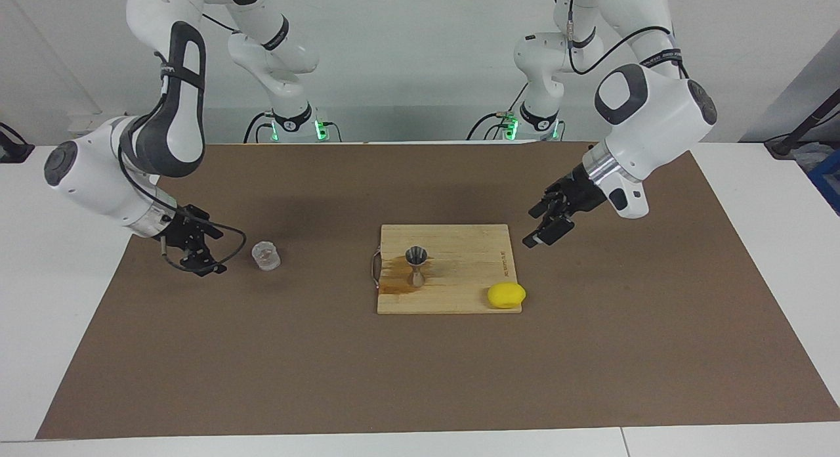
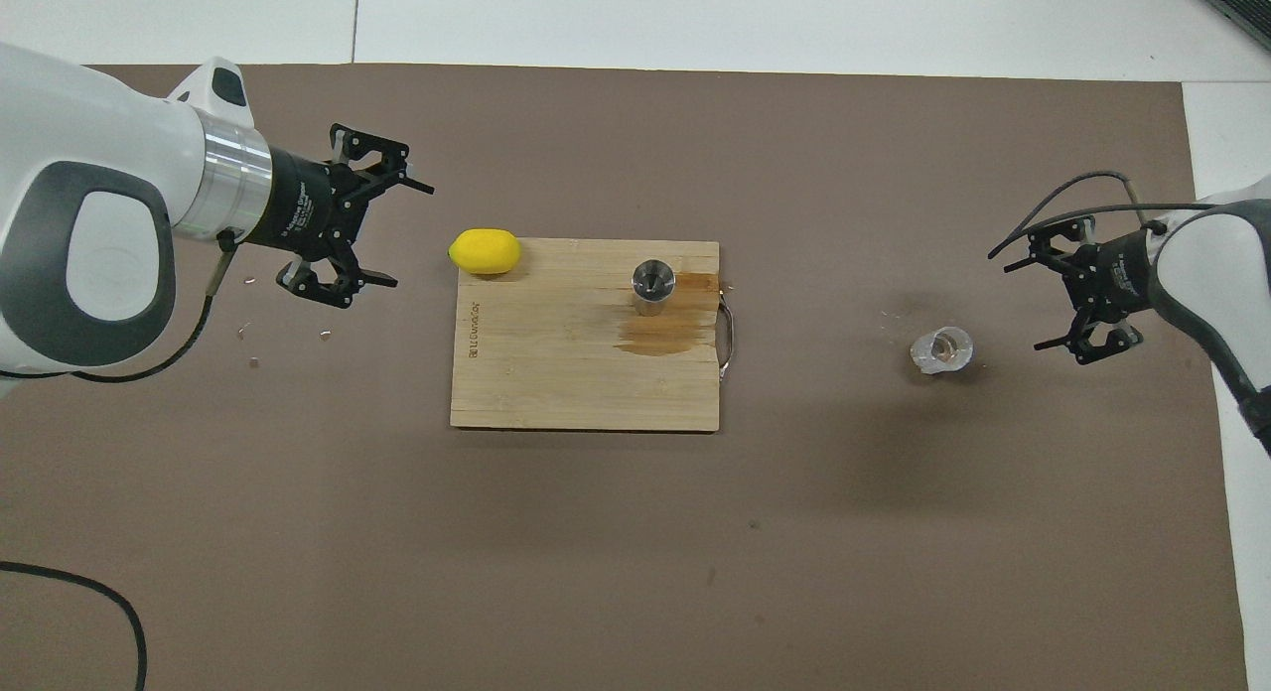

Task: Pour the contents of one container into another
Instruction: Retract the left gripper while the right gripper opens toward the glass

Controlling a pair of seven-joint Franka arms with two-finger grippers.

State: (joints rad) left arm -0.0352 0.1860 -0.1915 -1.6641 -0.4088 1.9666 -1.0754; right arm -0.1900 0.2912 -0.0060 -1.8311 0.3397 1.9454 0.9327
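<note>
Small wet specks are on the brown mat next to the clear cup [image 2: 941, 350], so the robot should expect more drops hidden under the cup when it lifts the cup.
The clear cup [image 1: 266, 255] stands upright on the brown mat toward the right arm's end of the table; it also shows in the overhead view [image 2: 941, 349]. My right gripper [image 1: 220, 253] is open, low and just beside the cup, on the side away from the board, not touching it; it shows in the overhead view too [image 2: 1023, 307]. The steel jigger [image 1: 416, 265] stands upright on the wooden board [image 1: 459, 247], seen from above as well [image 2: 653, 286]. My left gripper [image 1: 529, 228] is open and empty, up in the air beside the board's edge [image 2: 412, 234].
A yellow lemon [image 1: 506, 295] lies at the board's corner toward the left arm's end [image 2: 485, 251]. A brown wet stain [image 2: 660, 336] spreads on the board [image 2: 556, 373] beside the jigger. A metal handle [image 2: 728, 334] sticks out of the board's edge.
</note>
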